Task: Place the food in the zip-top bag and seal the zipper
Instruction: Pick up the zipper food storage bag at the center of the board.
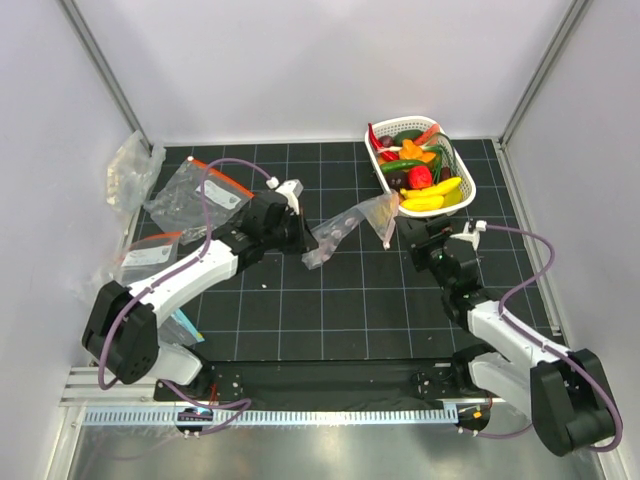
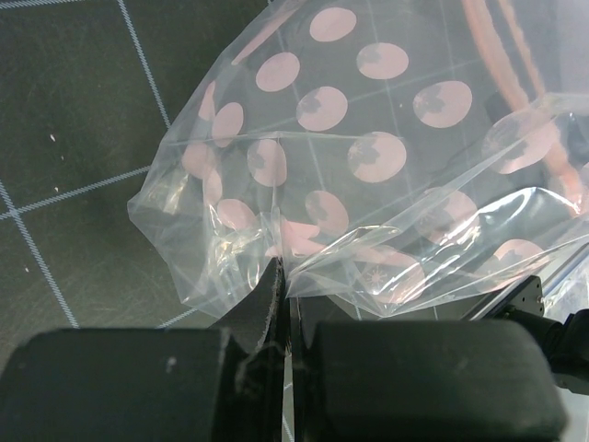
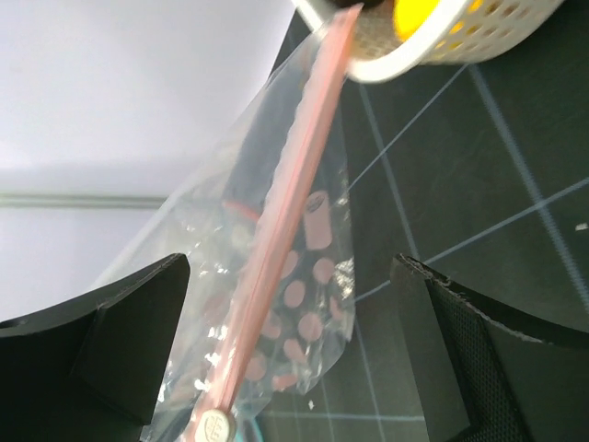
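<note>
The pink zipper (image 1: 390, 226) is far from the bag's dotted end (image 1: 316, 258), which my left gripper is holding. My right gripper should bring the zipper over so my left gripper can take it.
My left gripper (image 1: 303, 235) is shut on a fold of the clear zip-top bag (image 1: 345, 228), holding its left end above the mat. In the left wrist view the bag (image 2: 368, 157) shows pale pink dots, and the plastic is pinched at my left gripper (image 2: 281, 276). The pink zipper (image 3: 294, 184) runs slantwise between the wide-apart fingers (image 3: 479, 350) of my right gripper (image 3: 290, 267), which is open and touches nothing. In the top view the right gripper (image 1: 405, 232) sits at the bag's right end. The food (image 1: 425, 175) lies in the white basket (image 1: 470, 190).
Two labelled bags with orange-red strips (image 1: 200, 190) (image 1: 150, 250) lie at the left. Crumpled clear plastic (image 1: 130, 170) sits against the left wall. The basket rim (image 3: 442, 51) is just beyond the zipper's far end.
</note>
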You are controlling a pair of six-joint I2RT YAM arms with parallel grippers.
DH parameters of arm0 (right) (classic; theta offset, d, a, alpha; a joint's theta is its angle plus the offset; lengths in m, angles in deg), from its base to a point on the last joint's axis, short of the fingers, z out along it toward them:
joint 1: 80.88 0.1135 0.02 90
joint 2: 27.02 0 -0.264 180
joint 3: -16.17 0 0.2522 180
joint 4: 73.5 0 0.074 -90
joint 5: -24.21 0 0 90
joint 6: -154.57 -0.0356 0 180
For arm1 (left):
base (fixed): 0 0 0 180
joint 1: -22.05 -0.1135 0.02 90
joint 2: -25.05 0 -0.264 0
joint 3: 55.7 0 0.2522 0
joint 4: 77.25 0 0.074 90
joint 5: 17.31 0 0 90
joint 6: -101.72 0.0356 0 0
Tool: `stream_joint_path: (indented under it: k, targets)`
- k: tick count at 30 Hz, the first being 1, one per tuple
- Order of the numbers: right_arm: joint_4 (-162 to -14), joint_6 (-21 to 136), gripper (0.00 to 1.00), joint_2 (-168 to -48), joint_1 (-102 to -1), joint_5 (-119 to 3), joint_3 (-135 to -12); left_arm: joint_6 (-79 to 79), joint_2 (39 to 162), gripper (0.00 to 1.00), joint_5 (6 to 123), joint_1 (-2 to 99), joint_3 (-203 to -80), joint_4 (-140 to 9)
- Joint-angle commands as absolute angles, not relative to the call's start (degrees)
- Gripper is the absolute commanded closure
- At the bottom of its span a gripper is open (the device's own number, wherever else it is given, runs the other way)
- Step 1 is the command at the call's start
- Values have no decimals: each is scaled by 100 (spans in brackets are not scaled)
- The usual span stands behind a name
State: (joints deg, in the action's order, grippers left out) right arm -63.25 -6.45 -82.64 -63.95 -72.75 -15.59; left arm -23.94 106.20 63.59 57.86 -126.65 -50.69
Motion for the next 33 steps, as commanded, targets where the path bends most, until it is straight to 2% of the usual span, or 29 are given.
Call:
stream_joint_path:
  k: [1,6,16,24,27,28,29,30,31,33]
  targets:
    - [-5229,-864,1,-8432,-6418,-6464,-1675,-2335,10644,97,6258,5817,-12896,-5066]
    - [-5193,-986,2,-8652,-6436,-6833,-1833,-2317,10679,97,6214,5852,-12949,-5022]
    - [-4605,-1208,12,-9707,-6427,-6649,-2360,-2221,10714,97,6302,5852,-13010,-4916]
    - [-5668,-583,31,-9189,-6427,-7141,-2844,-2080,10829,95,6381,5861,-13151,-4670]
    - [-5510,-425,54,-9048,-6427,-7185,-2721,-2036,10855,92,6381,5861,-13151,-4661]
    - [-5423,-364,70,-9074,-6418,-7116,-2721,-1949,10873,91,6338,5878,-13168,-4661]
    - [-5396,-319,76,-9109,-6427,-6854,-2799,-1931,10881,89,6311,5905,-13186,-4652]
    - [-5404,-215,79,-9136,-6427,-6721,-2852,-1896,10881,88,6302,5905,-13195,-4644]
    - [-5395,-153,87,-9188,-6427,-6650,-2896,-1852,10873,88,6311,5914,-13212,-4617]
    - [-5413,-56,92,-9197,-6427,-6306,-2941,-1781,10829,86,6521,5931,-13239,-4574]
